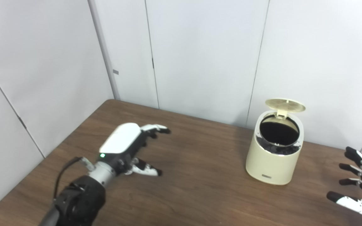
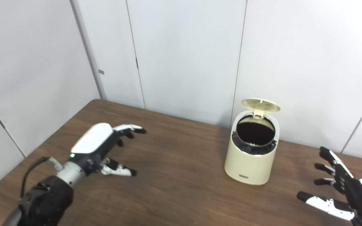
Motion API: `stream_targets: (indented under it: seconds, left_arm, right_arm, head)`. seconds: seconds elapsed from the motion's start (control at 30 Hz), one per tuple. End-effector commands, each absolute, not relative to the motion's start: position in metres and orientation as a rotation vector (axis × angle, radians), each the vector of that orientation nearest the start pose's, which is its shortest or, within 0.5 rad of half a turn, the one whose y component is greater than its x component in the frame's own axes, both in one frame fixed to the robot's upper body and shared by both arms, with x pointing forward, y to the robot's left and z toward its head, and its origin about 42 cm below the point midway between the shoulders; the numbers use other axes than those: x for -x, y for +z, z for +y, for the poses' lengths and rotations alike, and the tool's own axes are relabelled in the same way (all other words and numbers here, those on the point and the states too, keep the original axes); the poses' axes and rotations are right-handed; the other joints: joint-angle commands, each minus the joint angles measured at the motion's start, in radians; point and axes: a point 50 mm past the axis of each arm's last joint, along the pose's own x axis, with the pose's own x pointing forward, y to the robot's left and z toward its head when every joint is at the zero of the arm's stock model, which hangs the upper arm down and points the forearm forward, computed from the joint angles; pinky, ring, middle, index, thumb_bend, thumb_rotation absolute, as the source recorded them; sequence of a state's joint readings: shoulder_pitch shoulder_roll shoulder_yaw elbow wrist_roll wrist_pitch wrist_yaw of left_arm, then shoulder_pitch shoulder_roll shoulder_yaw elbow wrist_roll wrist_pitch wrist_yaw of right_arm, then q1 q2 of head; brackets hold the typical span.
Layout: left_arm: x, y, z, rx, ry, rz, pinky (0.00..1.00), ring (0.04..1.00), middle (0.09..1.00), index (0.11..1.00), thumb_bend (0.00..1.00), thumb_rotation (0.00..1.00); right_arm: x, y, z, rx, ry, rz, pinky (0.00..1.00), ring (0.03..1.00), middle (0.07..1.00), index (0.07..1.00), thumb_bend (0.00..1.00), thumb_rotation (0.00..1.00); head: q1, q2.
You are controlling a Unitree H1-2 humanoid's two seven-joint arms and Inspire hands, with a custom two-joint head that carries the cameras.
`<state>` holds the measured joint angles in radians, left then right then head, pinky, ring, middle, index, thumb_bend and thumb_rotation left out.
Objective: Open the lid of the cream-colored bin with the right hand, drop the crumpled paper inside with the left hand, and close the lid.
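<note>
The left gripper (image 1: 125, 145) is spread open low above the wood and covers a patch of it, so the robot should expect the crumpled paper to be hidden underneath.
The cream-colored bin (image 1: 272, 166) stands on the wooden table (image 1: 200, 188), right of centre. Its round lid (image 1: 285, 105) is tipped up on the rear hinge, and the dark liner inside shows. No crumpled paper is visible anywhere in either view. My left hand (image 1: 130, 147) hovers over the table well left of the bin, fingers spread, holding nothing. Low at the right edge my right hand (image 2: 341, 188) is also open and empty, a short way right of the bin.
White panel walls (image 1: 200, 56) close off the table's back and left sides. The table's left edge (image 1: 46, 157) runs diagonally beside my left arm. Bare wood lies between the two hands and in front of the bin.
</note>
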<state>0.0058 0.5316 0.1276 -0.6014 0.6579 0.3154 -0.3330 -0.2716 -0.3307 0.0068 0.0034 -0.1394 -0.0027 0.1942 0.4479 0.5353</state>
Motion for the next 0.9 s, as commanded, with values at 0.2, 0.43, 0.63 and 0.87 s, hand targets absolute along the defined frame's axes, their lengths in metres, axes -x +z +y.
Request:
stream_targets:
  seconds: [0.2, 0.43, 0.63, 0.87]
  left_arm:
    - [-0.247, 0.287, 0.365, -1.418, 0.142, -0.060, 0.52, 0.712, 0.805, 0.808, 0.84, 0.06]
    - [-0.250, 0.282, 0.383, -1.517, 0.176, 0.014, 0.55, 0.720, 0.788, 0.778, 0.89, 0.02]
    - [-0.255, 0.273, 0.395, -1.561, 0.190, 0.057, 0.56, 0.708, 0.772, 0.763, 0.90, 0.03]
    - [-0.262, 0.262, 0.402, -1.612, 0.187, 0.101, 0.55, 0.704, 0.767, 0.760, 0.90, 0.04]
  right_arm:
    - [-0.374, 0.220, -0.282, 0.499, 0.203, -0.310, 0.66, 0.846, 0.944, 0.933, 0.92, 0.39]
    - [-0.374, 0.220, -0.285, 0.506, 0.202, -0.309, 0.63, 0.831, 0.932, 0.924, 0.95, 0.42]
    - [-0.374, 0.220, -0.284, 0.506, 0.204, -0.315, 0.63, 0.830, 0.930, 0.922, 0.95, 0.43]
    - [-0.372, 0.219, -0.285, 0.501, 0.201, -0.306, 0.65, 0.845, 0.935, 0.921, 0.94, 0.42]
  head:
    - [-0.001, 0.004]
    - [0.000, 0.005]
    - [-0.002, 0.006]
    - [-0.003, 0.010]
